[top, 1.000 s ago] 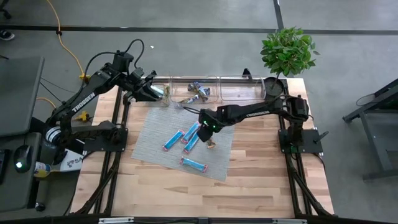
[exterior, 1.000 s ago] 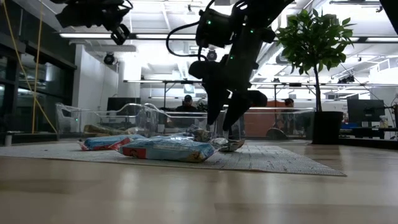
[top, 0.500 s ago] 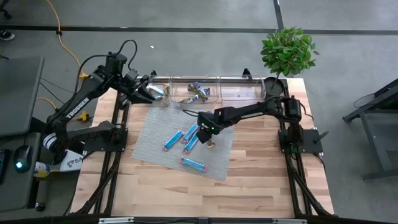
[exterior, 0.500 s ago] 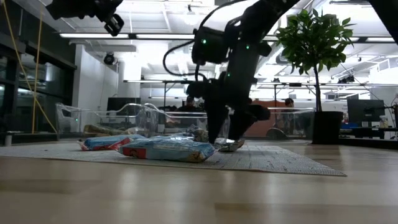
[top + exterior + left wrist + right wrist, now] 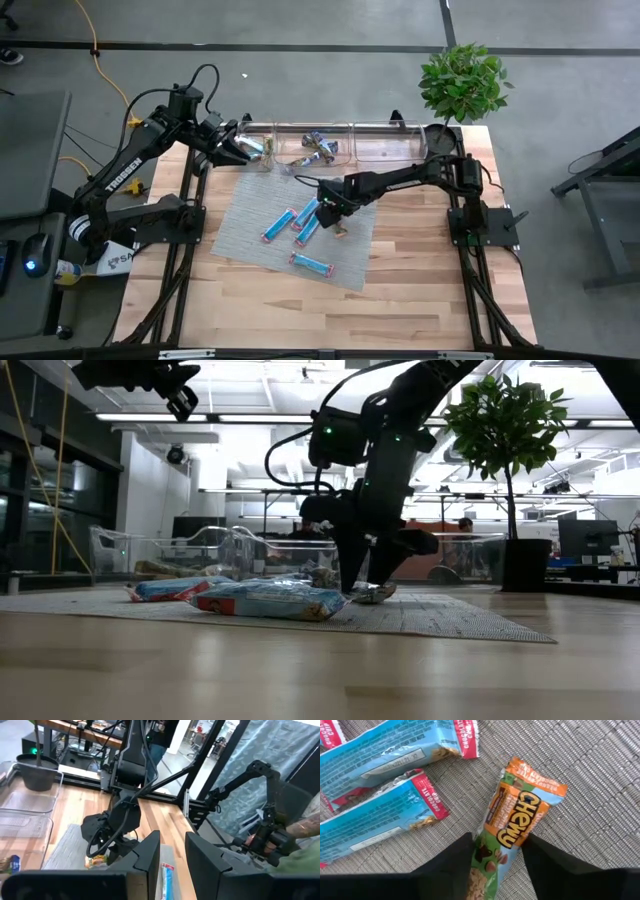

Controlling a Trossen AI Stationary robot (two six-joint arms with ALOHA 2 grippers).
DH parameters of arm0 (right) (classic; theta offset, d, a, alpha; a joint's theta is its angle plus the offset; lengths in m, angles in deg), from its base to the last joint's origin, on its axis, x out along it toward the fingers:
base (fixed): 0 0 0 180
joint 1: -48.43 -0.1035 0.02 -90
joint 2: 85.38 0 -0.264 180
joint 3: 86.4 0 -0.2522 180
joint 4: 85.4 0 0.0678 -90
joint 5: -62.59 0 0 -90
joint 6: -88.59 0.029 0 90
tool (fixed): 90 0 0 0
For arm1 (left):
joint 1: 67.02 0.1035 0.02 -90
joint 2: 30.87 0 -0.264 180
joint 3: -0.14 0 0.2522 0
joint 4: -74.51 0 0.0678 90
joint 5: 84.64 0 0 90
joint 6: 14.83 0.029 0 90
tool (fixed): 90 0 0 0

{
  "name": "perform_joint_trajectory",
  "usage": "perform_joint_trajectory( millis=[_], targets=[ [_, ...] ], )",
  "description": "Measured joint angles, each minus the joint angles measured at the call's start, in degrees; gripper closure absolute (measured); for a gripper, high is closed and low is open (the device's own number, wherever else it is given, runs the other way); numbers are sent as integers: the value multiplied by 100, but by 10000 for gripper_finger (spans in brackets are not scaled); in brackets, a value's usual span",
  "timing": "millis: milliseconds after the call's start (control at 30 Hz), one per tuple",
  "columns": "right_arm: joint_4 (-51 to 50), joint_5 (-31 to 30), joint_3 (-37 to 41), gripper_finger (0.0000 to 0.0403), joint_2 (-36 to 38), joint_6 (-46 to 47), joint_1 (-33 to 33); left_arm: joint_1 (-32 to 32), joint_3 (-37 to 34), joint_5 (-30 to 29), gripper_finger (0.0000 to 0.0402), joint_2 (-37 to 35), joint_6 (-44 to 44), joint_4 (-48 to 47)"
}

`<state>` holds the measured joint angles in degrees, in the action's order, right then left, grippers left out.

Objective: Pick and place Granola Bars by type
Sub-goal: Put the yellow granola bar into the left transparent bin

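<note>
I should open my right gripper, lift it clear and straighten it before it closes around the bar's middle (image 5: 496,849), because the Chewy bar (image 5: 515,817) runs at a slant between its fingers.
An orange-and-green Chewy bar (image 5: 517,822) lies flat on the grey woven mat (image 5: 250,245), beside several blue bars with red ends (image 5: 307,224) (image 5: 380,820). My right gripper (image 5: 497,845) is open and low over the mat. Its fingers stand on either side of the Chewy bar's green end, which the low view (image 5: 372,593) also shows. My left gripper (image 5: 243,152) is open and holds nothing, raised above the far-left clear bin (image 5: 258,148). Silvery-dark bars lie in the bins (image 5: 320,148). My right gripper comes from above, pointing down, its fingers (image 5: 452,865) lying across the Chewy bar's green end (image 5: 490,855). The bar rests flat on the mat. Whether the fingers touch the wrapper's edges I cannot tell.
A row of clear bins (image 5: 375,145) runs along the table's far edge, with a potted plant (image 5: 462,80) in a black pot (image 5: 438,138) at its right end. Bare wood (image 5: 420,270) lies to the right of and in front of the mat.
My right gripper has come down onto the mat, shifting a little toward the table's left, until its fingers straddle the Chewy bar. My left arm has drawn back slightly toward the table's left edge. The bars have stayed where they were.
</note>
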<state>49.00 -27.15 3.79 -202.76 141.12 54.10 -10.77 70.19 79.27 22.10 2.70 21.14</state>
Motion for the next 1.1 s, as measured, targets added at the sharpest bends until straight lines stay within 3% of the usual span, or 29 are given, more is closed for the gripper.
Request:
perform_joint_trajectory(
  millis=[267, 767, 1100],
  targets=[
    [-9, 34, 15, 290, 95, -2, 6, 0, 0, -188, 312, 0, -44, 0],
    [1107, 194, 6, 297, 704, -153, 181, -2, 0, -447, 312, 2, -121, 4],
    [164, 181, 4, 293, 680, -443, 115, -2, 0, -450, 312, 2, -131, 3]
  ],
)
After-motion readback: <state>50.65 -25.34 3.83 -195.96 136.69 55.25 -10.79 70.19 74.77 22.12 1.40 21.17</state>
